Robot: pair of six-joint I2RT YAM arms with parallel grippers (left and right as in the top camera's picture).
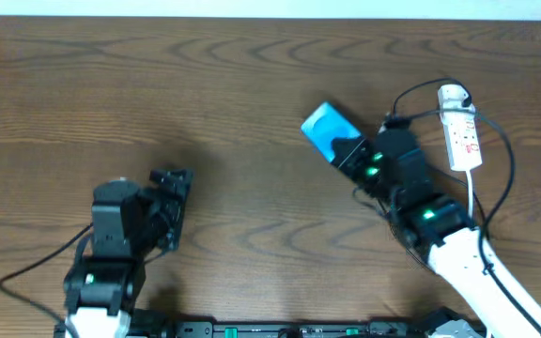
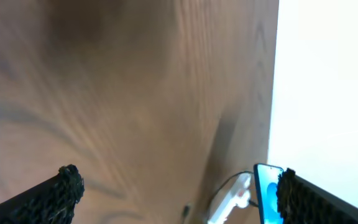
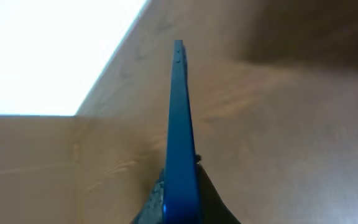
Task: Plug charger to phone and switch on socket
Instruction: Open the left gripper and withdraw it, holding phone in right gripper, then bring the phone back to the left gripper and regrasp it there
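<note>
The robot's right gripper is holding the phone and the charger's black cable [image 1: 421,85] lies next to the robot's right arm, so next the left gripper takes the phone's loose end [image 1: 318,120] first.
My right gripper [image 1: 350,150] is shut on the phone [image 1: 327,129], a slim blue phone held above the table. The right wrist view shows the phone edge-on [image 3: 179,124] between my fingers [image 3: 180,202]. The socket [image 1: 462,131], a white power strip, lies at the right with a white adapter [image 1: 452,94] at its far end. The charger's thin black cable [image 1: 507,160] loops from the adapter around the socket; its plug tip is not visible. My left gripper [image 1: 170,202] is open and empty at the left. In the left wrist view [image 2: 179,193] the phone [image 2: 267,193] and socket [image 2: 232,200] show far off.
The socket's thick white cord [image 1: 473,202] runs toward the near edge past my right arm. The table's far edge [image 1: 270,19] meets a white wall. Bare wood lies between the two arms.
</note>
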